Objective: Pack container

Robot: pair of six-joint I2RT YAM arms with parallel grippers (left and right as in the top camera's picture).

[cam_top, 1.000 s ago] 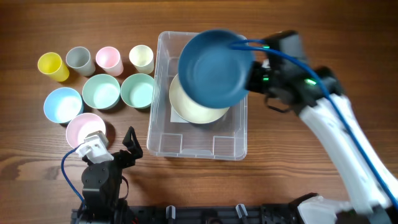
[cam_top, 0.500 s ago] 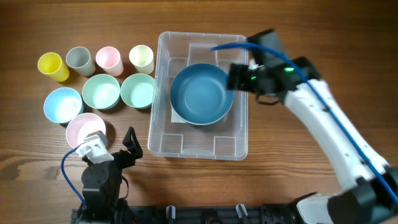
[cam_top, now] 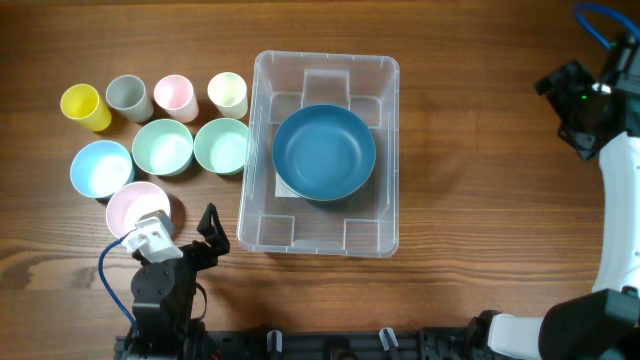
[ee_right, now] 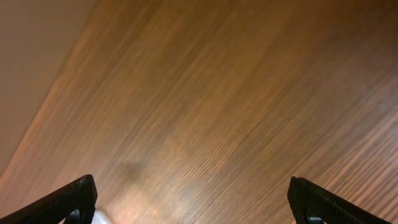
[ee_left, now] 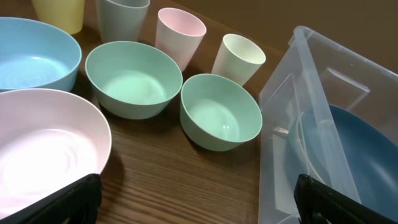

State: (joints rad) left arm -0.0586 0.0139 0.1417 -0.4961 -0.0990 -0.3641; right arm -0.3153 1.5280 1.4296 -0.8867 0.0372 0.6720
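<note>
The dark blue bowl [cam_top: 324, 152] is in the middle of the container and crowds the container's near end. Next, my left gripper pushes it toward the container's far end [cam_top: 326, 85] before it takes the pink bowl.
The container [cam_top: 318, 232], a large clear bin, stands mid-table. A dark blue bowl [cam_top: 324, 152] rests upright inside it, and shows through the container wall [ee_left: 283, 118] in the left wrist view as the dark blue bowl [ee_left: 354, 143]. My right gripper [cam_top: 565, 108] is far off at the table's right edge. It is open over bare wood with nothing between the fingers [ee_right: 196, 202]. My left gripper [cam_top: 180, 232] is low at the front left, open and empty [ee_left: 199, 205], between a pink bowl and the container's near corner.
Left of the container stand a yellow cup [cam_top: 85, 106], a grey cup [cam_top: 128, 96], a pink cup [cam_top: 174, 95] and a cream cup [cam_top: 228, 94]. Below them sit a light blue bowl [cam_top: 101, 168], two mint bowls [cam_top: 162, 147] [cam_top: 222, 146] and the pink bowl [cam_top: 138, 207].
The right gripper opened and let the dark blue bowl drop onto a cream bowl in the container, then pulled away to the right edge. The left arm has not moved.
</note>
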